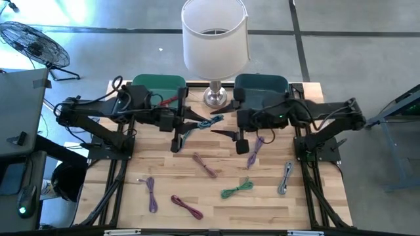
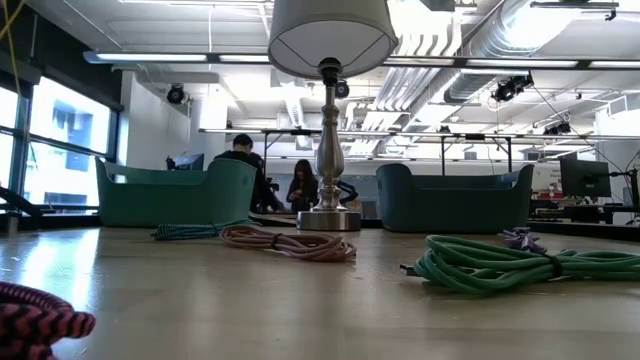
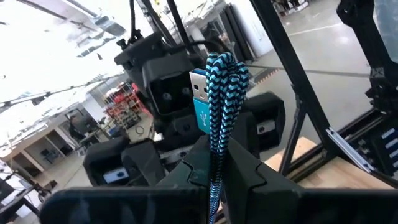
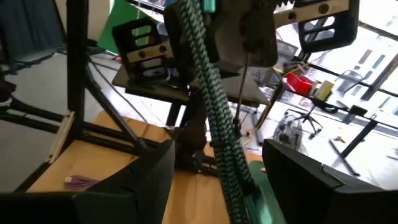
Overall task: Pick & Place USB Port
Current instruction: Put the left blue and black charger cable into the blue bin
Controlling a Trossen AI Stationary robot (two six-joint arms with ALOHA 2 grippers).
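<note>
My left gripper is holding the USB cable in front of the lamp, between my two arms. My right gripper should take the cable's plug end (image 1: 216, 119) and bring it to the teal bin (image 1: 261, 88) on the right.
A blue-and-black braided USB cable (image 1: 213, 121) is held up over the table's far middle, in front of the lamp. My left gripper (image 1: 200, 122) is shut on it. The silver USB plug (image 3: 198, 84) sticks out past the fingers. My right gripper (image 1: 222, 131) faces it from the right, open. In the right wrist view its fingers stand wide on either side of the braided cable (image 4: 217, 124) without touching it. Neither gripper shows in the low view. My left gripper pinches the bundled cable between its two fingers just behind the plug end (image 3: 217, 140), several strands together. The fingers come level from the table's left. The plug end is lifted clear; the rest hangs below (image 1: 188, 134), and a blue striped loop (image 2: 185, 232) lies on the table.
A lamp (image 1: 213, 39) stands at the far edge between a green bin (image 1: 157, 85) and a teal bin (image 1: 261, 84). Several other cables lie on the wood: pink (image 1: 205, 165), green (image 1: 236, 189), grey (image 1: 285, 178), purple (image 1: 151, 193), red (image 1: 187, 206), lilac (image 1: 254, 151).
</note>
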